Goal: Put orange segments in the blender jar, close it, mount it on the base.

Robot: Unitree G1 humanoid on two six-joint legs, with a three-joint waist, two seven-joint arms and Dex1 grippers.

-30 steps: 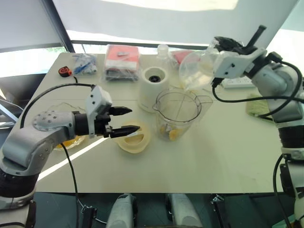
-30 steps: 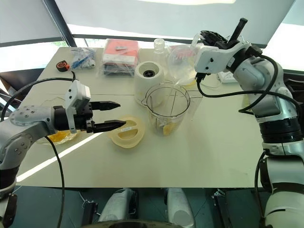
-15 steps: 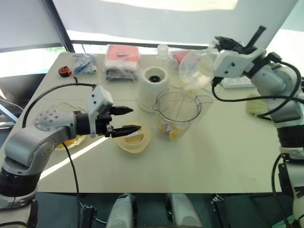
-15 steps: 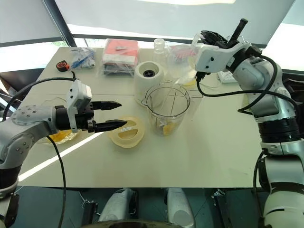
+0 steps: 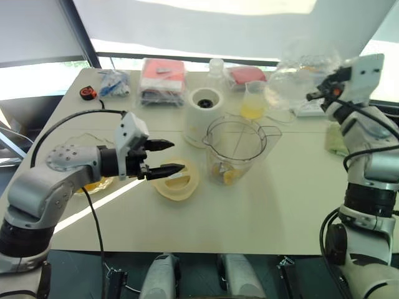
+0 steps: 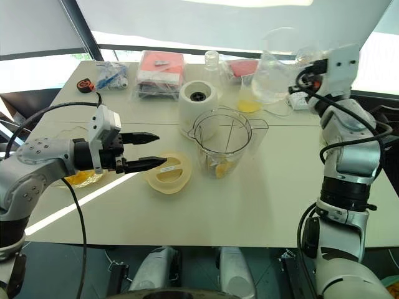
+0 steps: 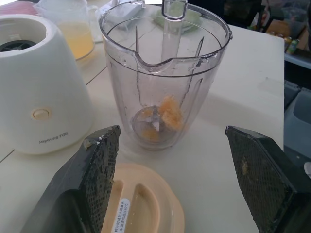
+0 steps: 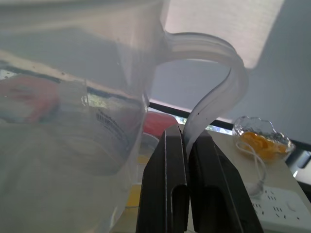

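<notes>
The table [image 5: 295,148] between the blender jar and towel is open, so my right gripper keeps lowering the clear pitcher until it stands there, then releases its handle [image 8: 235,80].
The blender jar [image 5: 235,152] stands open at the table's middle, with orange segments [image 7: 167,114] on its blades. Just behind it to the left is the white base [image 5: 202,115], its dark socket bare. My left gripper [image 5: 167,157] hovers open over a pale yellow lid [image 5: 174,182] left of the jar, pointing at the jar with nothing between its fingers [image 7: 95,170]. My right gripper [image 8: 187,141] is raised at the far right, shut on the handle of a clear pitcher [image 6: 274,68] held in the air.
A small cup of yellow juice [image 5: 252,103] stands behind the jar. A glass bowl [image 6: 78,179] sits under my left arm, and another bowl of orange pieces [image 8: 262,136] is at the back right by a power strip [image 8: 272,208]. Packets [image 5: 161,78] line the far edge.
My right arm has swung to the right and rolled its wrist, carrying the clear pitcher away from above the jar. The juice cup now shows. The left arm has kept still.
</notes>
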